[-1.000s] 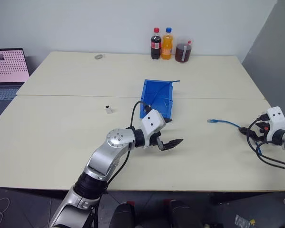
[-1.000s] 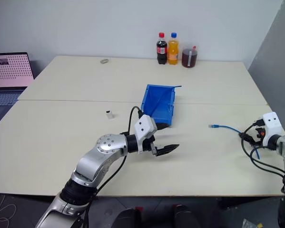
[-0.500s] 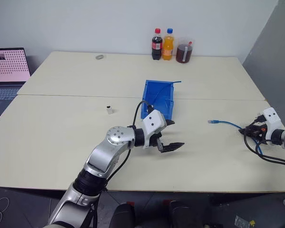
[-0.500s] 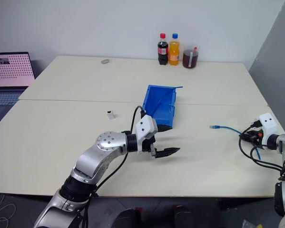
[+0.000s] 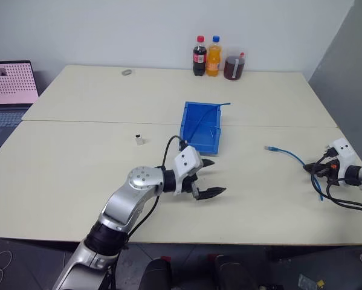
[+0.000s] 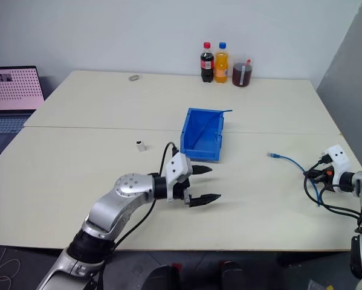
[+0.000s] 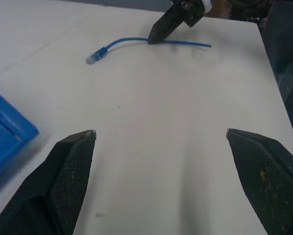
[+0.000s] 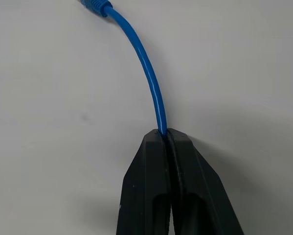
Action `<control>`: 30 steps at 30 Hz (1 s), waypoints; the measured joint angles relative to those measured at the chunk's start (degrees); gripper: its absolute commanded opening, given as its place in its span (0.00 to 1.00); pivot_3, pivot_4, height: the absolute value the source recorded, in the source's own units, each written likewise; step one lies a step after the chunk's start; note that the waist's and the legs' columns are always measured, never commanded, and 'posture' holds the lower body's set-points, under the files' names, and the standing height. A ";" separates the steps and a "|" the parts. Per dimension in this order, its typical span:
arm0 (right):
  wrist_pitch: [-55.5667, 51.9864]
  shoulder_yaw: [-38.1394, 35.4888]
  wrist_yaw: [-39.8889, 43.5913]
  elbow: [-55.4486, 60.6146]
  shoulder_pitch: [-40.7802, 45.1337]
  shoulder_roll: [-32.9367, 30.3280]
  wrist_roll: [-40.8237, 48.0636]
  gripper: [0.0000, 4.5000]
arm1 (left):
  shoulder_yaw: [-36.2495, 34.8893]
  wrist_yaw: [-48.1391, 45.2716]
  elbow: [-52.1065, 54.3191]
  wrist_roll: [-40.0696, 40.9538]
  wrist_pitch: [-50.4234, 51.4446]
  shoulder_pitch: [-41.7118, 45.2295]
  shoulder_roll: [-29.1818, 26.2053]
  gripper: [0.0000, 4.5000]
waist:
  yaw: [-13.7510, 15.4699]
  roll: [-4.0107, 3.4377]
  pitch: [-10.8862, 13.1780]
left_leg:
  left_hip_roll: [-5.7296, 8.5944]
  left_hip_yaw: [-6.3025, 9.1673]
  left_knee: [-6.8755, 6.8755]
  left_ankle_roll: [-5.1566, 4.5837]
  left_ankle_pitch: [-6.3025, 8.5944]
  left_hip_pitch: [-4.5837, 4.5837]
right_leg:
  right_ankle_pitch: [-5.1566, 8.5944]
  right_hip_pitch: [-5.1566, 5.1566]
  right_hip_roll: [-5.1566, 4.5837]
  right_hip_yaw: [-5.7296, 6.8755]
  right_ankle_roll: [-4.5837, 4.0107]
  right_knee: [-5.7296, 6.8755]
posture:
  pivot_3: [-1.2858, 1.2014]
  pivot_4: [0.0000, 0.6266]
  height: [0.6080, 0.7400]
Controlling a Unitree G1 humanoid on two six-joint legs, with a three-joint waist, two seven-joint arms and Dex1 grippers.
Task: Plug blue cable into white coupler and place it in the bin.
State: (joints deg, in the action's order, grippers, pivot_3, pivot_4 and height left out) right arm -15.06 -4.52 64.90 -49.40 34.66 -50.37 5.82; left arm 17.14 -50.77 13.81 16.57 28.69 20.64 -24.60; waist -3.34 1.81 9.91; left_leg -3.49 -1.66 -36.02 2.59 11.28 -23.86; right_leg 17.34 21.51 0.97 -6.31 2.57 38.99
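The blue cable (image 5: 297, 157) bows smoothly (image 5: 286, 151) behind its clear plug, so it will keep its curve instead of hanging down when I hold up the plug.
The blue cable (image 5: 289, 156) lies on the table at the right, its clear plug (image 5: 269, 148) pointing toward the bin. My right gripper (image 8: 166, 139) is shut on the cable's middle (image 8: 147, 73), low over the table near its right edge (image 5: 311, 168). The bin (image 5: 187, 130) stands mid-table. The white coupler (image 5: 138, 139) rests alone to the left of the bin. Just in front of the bin, my left gripper (image 5: 217, 175) hovers open and empty, pointing right. In the left wrist view its fingers (image 7: 73, 161) frame bare table, with the cable (image 7: 126, 41) beyond.
Two soda bottles (image 5: 205, 55) and a cup of dark drink (image 5: 232, 64) stand at the table's far edge. A small ring (image 5: 126, 72) lies at the far left. A laptop (image 5: 8, 90) sits off the table's left side. A thin dark-blue wire (image 5: 222, 104) hangs over the bin's back rim.
My right gripper has closed on the blue cable and turned, and the cable shifted slightly. The left gripper drifted a little lower and to the left, still open.
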 measured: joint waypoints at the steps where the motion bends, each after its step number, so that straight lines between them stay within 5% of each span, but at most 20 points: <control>1: -0.13 0.40 1.62 4.15 -2.10 -0.88 0.05 0.01 | -0.48 -0.23 0.83 0.45 0.02 -1.75 -1.13 1.00 | 0.04 -0.05 0.02 | 0.00 0.00 0.00 0.00 0.00 -0.01 | 0.00 0.01 -0.01 0.00 0.00 0.00 | 0.52 0.24 1.00; 8: -6.08 0.71 7.04 36.06 -14.75 -4.73 4.65 0.01 | -8.44 -2.81 3.75 3.88 -0.10 -11.49 -9.65 1.00 | -0.33 -0.17 0.08 | -0.10 0.15 0.05 0.00 0.01 -0.01 | 0.19 0.05 0.01 0.23 0.20 0.06 | 0.52 0.24 1.00; 13: -8.62 5.41 3.37 50.55 -14.79 1.68 6.01 0.01 | -17.72 -4.89 3.47 8.48 -0.75 -15.67 -12.94 1.00 | -0.34 -0.12 0.10 | -0.16 0.22 0.01 0.00 0.00 0.00 | 0.19 0.06 -0.03 0.38 0.20 0.06 | 0.52 0.24 1.00; 22: -6.53 20.46 -3.05 42.55 -2.11 18.63 -0.73 0.01 | -22.67 -8.64 2.06 11.29 -1.55 -19.75 -17.92 1.00 | 0.16 -0.09 0.13 | -0.13 0.23 0.08 0.00 0.01 -0.48 | 0.12 0.54 -0.06 0.52 -0.24 0.11 | 0.52 0.24 1.00; 28: -3.58 22.66 -3.99 35.46 0.96 21.63 -3.13 0.01 | -23.23 -8.88 -0.02 10.37 -3.14 -20.52 -19.05 1.00 | 1.02 -0.09 0.14 | -0.11 0.30 0.06 0.00 0.01 -0.79 | 0.11 0.79 -0.08 0.61 -0.26 0.13 | 0.52 0.24 1.00; 30: -2.27 23.68 -4.09 32.99 2.36 22.26 -4.49 0.13 | -23.28 -8.68 -0.91 9.74 -4.10 -20.56 -19.05 1.00 | 0.99 -0.09 0.14 | -0.13 0.30 0.06 0.00 0.01 -0.79 | 0.11 0.81 -0.06 0.61 -0.27 0.13 | 0.52 0.24 1.00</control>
State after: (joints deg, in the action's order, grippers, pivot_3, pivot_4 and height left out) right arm -17.32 19.15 60.82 -16.41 37.03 -28.11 1.33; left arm -6.14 -59.45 12.90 26.31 24.59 0.08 -43.65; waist -2.36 1.72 10.04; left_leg -3.62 -1.36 -35.96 2.60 11.29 -24.65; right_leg 17.45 22.32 0.91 -5.70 2.31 39.12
